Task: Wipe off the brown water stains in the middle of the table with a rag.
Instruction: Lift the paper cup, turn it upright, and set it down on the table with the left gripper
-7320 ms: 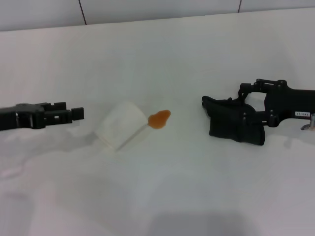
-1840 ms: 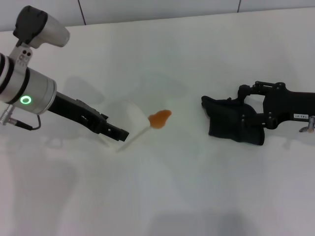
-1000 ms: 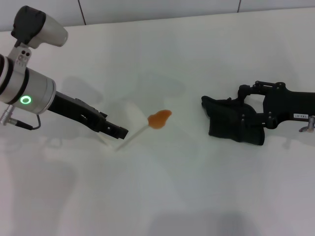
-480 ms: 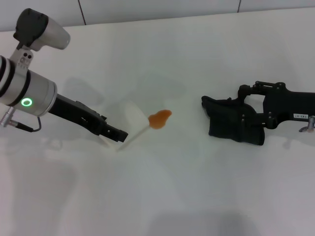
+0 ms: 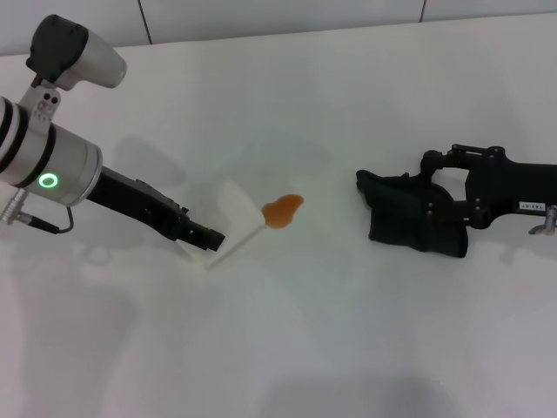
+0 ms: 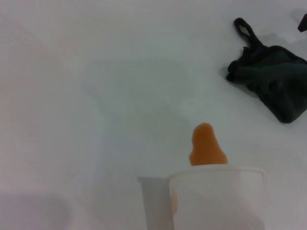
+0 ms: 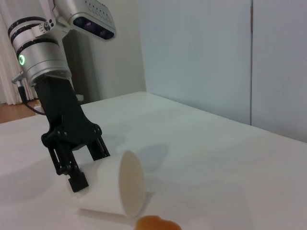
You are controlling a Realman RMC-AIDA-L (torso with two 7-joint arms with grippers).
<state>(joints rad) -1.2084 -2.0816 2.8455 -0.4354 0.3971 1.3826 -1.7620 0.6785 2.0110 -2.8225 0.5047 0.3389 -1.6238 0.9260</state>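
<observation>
Next, my left gripper sets the cup [image 5: 235,211] upright, clear of the stain, before wiping, since the paper cup lies on its side, its opening at the stain [image 5: 262,216].
The orange-brown stain [image 5: 282,210] lies mid-table [image 5: 305,340]; it also shows in the left wrist view [image 6: 206,148] and the right wrist view [image 7: 156,224]. A white paper cup [image 5: 231,213] lies on its side, its mouth touching the stain. My left gripper [image 5: 207,237] is at the cup's closed end, one finger on each side of it [image 7: 88,167]. The black rag [image 5: 405,218] lies crumpled to the right of the stain, also in the left wrist view [image 6: 271,81]. My right gripper [image 5: 439,209] is at the rag's right side, low over it.
The cup's rim [image 6: 216,172] fills the near part of the left wrist view. The table's far edge meets a tiled wall [image 5: 278,17]. Bare white tabletop lies between the stain and the rag.
The left arm came in from the far left and reached the cup. In the last second it has barely shifted. The right arm, rag and stain have not moved.
</observation>
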